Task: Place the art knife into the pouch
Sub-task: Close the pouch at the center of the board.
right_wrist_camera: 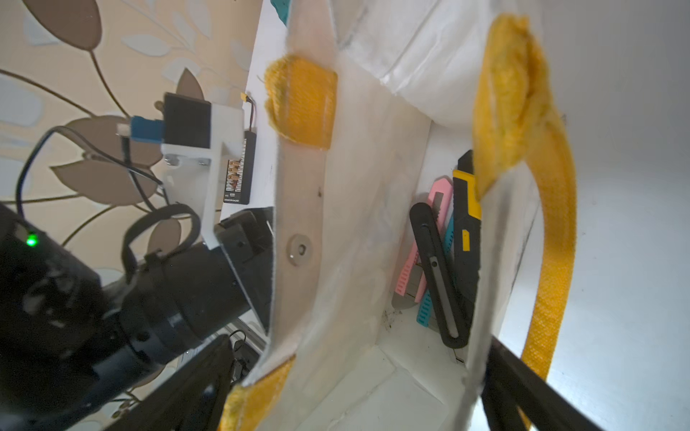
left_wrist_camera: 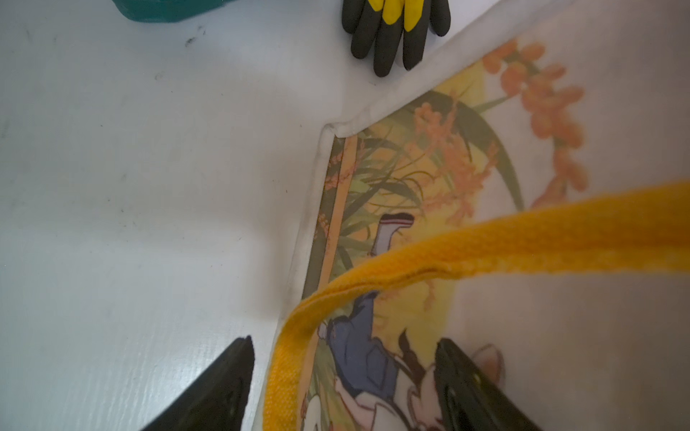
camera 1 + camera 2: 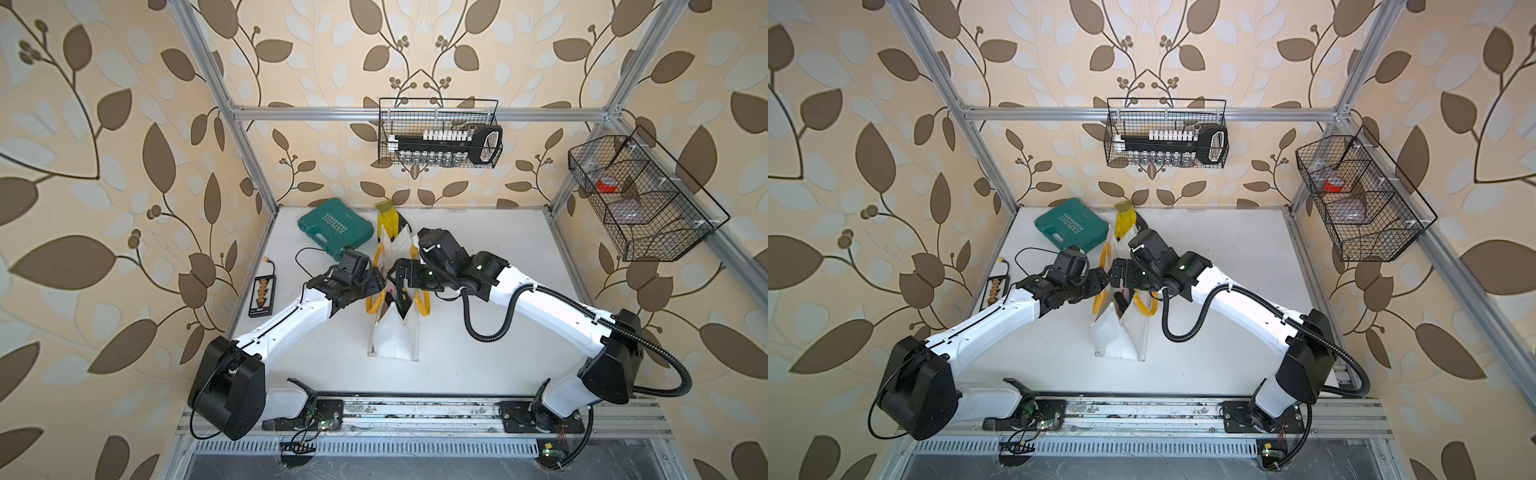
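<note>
Both rims of the white pouch are between my right gripper's fingers. I keep going toward the metal snap until the fingers squeeze the rims together.
The white pouch stands in the middle of the table with its mouth spread. In the right wrist view, several art knives lie inside it against one wall: a black one, a pink one, a yellow-and-black one and a teal one. My right gripper is open, one finger outside each side wall of the mouth. My left gripper is open beside the pouch's printed wall. A yellow handle runs between its fingers.
A green tool case and a yellow-and-black glove lie behind the pouch. A black charger board with a cable lies at the left edge. Wire baskets hang on the back and right walls.
</note>
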`<control>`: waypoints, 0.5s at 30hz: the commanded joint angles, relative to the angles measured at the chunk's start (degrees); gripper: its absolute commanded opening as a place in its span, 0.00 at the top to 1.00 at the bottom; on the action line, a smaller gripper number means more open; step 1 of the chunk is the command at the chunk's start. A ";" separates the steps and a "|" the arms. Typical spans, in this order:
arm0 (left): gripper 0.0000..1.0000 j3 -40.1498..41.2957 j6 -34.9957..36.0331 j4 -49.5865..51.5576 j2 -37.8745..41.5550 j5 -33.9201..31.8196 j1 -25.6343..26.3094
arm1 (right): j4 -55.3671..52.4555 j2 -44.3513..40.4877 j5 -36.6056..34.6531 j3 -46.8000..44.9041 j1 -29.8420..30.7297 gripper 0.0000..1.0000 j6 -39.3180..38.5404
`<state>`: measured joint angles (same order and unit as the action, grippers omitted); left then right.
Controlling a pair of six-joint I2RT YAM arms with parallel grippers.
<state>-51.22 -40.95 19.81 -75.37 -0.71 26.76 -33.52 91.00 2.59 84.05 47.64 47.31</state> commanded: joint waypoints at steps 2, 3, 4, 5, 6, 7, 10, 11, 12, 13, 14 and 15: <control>0.22 0.33 -1.44 -1.53 -0.04 -2.26 1.52 | 0.49 2.47 -0.90 2.26 0.46 0.00 0.84; 0.22 0.36 -1.50 -1.38 -0.04 -2.43 1.62 | 0.52 2.84 -0.92 2.39 0.50 0.00 0.84; 0.22 0.34 -1.54 -1.44 0.03 -2.37 1.84 | 0.40 3.28 -1.20 2.67 0.53 0.00 0.85; 0.23 0.33 -1.63 -1.30 0.13 -2.38 2.04 | 0.10 3.83 -1.46 3.04 0.50 0.00 0.83; 0.23 0.33 -1.66 -1.25 0.22 -2.37 2.19 | -0.24 4.34 -1.76 3.48 0.53 0.00 0.73; 0.23 0.52 -1.73 -1.14 0.44 -2.37 2.39 | -0.75 5.13 -1.92 4.17 0.48 0.00 0.64; 0.23 0.94 -1.92 -1.07 1.08 -2.55 2.94 | -2.15 7.05 -2.32 6.17 0.68 0.00 -0.06; 0.23 1.11 -2.03 -0.98 1.26 -2.64 3.08 | -2.46 7.61 -2.72 6.78 0.83 0.00 -0.41; 0.23 1.12 -2.11 -0.95 1.37 -2.73 3.29 | -2.75 8.07 -2.92 7.41 0.99 0.00 -0.61; 0.23 1.12 -2.05 -0.87 1.45 -2.84 3.46 | -3.31 8.60 -3.39 8.27 1.13 0.00 -0.87; 0.23 1.12 -2.05 -0.83 1.46 -2.93 3.68 | -3.98 9.16 -3.75 9.16 1.23 0.00 -1.14; 0.23 1.08 -2.05 -0.72 1.46 -2.89 3.75 | -4.56 9.64 -4.22 10.04 1.53 0.00 -1.42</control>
<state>-50.68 -42.48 19.42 -75.44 -3.14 29.45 -35.94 99.20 1.17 90.74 48.23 46.24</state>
